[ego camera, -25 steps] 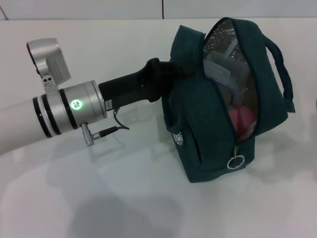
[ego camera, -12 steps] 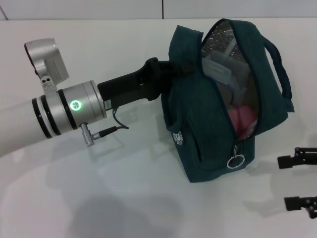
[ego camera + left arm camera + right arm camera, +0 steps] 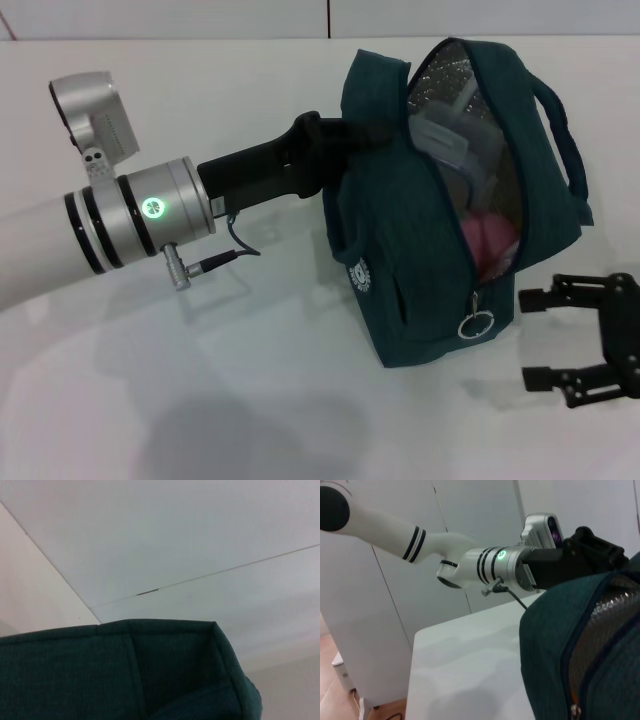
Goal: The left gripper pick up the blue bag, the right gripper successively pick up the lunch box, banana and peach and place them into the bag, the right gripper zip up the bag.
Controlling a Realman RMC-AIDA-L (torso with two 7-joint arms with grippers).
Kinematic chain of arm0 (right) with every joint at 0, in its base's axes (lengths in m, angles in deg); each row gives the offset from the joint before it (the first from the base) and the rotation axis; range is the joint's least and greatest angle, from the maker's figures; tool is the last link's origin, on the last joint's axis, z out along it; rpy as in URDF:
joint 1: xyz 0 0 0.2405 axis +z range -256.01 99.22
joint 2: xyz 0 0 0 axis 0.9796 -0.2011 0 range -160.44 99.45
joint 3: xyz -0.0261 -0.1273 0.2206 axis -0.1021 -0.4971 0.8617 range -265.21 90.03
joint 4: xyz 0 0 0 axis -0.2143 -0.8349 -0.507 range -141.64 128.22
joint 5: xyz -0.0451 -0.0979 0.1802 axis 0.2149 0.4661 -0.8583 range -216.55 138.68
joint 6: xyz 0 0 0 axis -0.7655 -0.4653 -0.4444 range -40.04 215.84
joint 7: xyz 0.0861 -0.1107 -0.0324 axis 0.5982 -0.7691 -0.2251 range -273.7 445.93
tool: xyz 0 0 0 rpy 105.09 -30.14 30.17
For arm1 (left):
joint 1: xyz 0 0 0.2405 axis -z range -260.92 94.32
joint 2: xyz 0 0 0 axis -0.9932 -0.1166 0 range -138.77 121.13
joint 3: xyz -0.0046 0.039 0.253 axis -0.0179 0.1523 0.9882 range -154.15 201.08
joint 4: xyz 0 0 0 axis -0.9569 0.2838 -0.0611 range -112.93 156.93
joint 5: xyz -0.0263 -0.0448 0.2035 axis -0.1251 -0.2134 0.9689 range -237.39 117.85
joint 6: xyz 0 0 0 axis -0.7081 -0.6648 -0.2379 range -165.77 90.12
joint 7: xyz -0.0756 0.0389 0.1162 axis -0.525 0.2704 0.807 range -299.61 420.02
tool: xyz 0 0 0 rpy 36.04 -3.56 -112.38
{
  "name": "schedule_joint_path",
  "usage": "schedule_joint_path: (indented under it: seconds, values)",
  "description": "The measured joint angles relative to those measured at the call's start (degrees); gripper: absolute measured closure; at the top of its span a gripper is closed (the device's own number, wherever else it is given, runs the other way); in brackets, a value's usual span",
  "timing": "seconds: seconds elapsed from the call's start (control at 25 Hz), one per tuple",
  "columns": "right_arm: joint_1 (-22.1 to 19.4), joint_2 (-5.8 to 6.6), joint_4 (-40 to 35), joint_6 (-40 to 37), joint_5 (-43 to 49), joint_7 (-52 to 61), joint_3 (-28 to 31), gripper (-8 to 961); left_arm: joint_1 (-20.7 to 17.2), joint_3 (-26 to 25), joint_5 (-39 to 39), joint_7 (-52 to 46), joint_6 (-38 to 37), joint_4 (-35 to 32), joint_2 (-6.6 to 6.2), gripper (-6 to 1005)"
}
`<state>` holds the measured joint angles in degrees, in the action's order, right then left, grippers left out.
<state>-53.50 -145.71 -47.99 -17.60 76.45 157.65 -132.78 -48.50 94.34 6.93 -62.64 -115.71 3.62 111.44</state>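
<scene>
I keep moving in until the open fingers of my right gripper close on the zip's ring pull [image 3: 476, 324], as it is in line with the gap [image 3: 532, 340] between them.
The blue bag [image 3: 420, 240] stands on the white table [image 3: 250, 400] with its zip open and a silver lining showing. Inside I see a pale lunch box [image 3: 442, 135] and a pink peach [image 3: 487, 240]; I cannot make out the banana. The zip's ring pull [image 3: 475, 326] hangs at the bag's near end. My left gripper [image 3: 335, 150] grips the bag's left top edge, its fingertips hidden by the fabric. My right gripper [image 3: 527, 338] is open and empty, just right of the ring pull. The bag also shows in the left wrist view [image 3: 125, 675] and the right wrist view [image 3: 560, 645].
The bag's carry handle [image 3: 565, 130] arches over its right side. My left arm [image 3: 120, 220] stretches across the table's left half; it also shows in the right wrist view [image 3: 485, 565]. White cabinets [image 3: 380, 630] stand beyond the table's edge.
My right gripper has come in from the right edge and moved left toward the bag's near end, jaws open. The left arm and bag have barely moved.
</scene>
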Motion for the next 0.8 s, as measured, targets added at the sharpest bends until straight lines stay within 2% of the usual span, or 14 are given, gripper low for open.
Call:
schedule_joint_path:
  seconds: [0.36, 0.68, 0.8]
  values:
    - [3.8, -0.1, 5.4, 4.5, 0.0, -1.5, -2.3, 97, -0.3, -0.2, -0.1, 0.1, 0.0, -0.1, -0.1, 952]
    - [4.1, -0.52, 5.6, 5.2, -0.6, -1.5, -5.8, 99, -0.3, -0.2, -0.1, 0.1, 0.0, -0.2, -0.12, 950]
    - [4.0, -0.53, 5.7, 5.4, -1.4, -1.5, -5.8, 142, -0.3, -0.3, -0.1, 0.1, 0.0, -0.3, -0.12, 948]
